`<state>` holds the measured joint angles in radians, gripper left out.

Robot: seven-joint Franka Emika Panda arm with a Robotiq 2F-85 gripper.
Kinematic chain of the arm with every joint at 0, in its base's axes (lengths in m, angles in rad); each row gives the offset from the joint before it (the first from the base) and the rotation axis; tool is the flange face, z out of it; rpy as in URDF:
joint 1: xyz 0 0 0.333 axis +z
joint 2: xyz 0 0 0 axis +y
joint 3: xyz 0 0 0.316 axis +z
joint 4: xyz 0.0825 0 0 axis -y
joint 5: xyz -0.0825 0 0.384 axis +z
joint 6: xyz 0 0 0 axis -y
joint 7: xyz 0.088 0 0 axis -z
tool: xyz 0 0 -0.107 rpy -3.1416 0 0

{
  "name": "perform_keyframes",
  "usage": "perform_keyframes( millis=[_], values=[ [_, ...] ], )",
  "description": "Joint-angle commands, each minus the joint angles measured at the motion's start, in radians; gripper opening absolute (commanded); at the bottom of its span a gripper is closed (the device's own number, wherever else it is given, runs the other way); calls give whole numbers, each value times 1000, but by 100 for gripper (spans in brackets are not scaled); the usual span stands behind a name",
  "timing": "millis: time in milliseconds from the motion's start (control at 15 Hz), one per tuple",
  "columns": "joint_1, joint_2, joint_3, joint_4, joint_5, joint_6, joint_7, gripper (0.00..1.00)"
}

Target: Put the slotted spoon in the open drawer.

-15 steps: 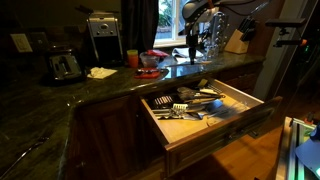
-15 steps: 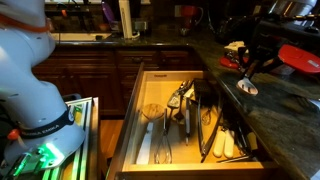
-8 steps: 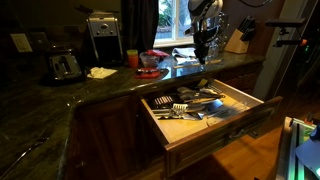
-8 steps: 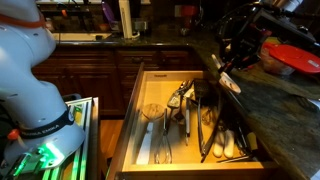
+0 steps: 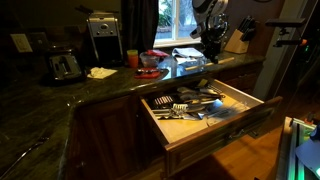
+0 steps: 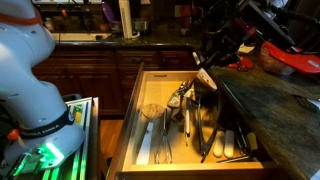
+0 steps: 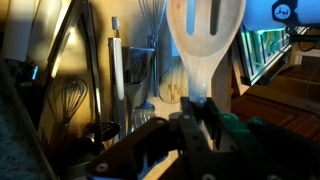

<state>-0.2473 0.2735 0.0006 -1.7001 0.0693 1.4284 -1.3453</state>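
Note:
The slotted spoon is at an angle in my gripper beside the counter's edge, so I should move back over the drawer's utensils and turn the spoon before I lower it.
My gripper is shut on the handle of the pale slotted spoon, whose slotted head points away from the wrist. In an exterior view the spoon hangs below the gripper over the far edge of the open drawer. The drawer has a pale wooden inside full of utensils. In an exterior view the gripper is above the counter edge, over the back of the drawer, whose front is reddish-brown.
Dark stone counter holds a toaster, coffee maker, red items and a knife block. Whisks and tongs lie in the drawer. A red bowl sits on the counter.
The gripper carried the spoon from above the counter out over the drawer's edge and raised it a little. The drawer has not moved.

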Motion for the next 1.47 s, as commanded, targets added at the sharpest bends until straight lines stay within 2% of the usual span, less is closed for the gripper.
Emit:
perform_keyframes(
  millis=[0, 133, 200, 467, 867, 1133, 1400],
  values=[
    [22, -1, -27, -2, 5, -3, -7, 17],
    [22, -2, -27, -5, 5, -3, -9, 17],
    [30, -7, -31, -19, 2, 44, 47, 4],
    [51, -47, -33, -142, 7, 189, 147, 4],
    [67, -104, -34, -364, 30, 439, 222, 4],
    [65, -109, -41, -451, 67, 593, 254, 4],
    [76, -94, -40, -505, 40, 759, 270, 4]
  ],
)
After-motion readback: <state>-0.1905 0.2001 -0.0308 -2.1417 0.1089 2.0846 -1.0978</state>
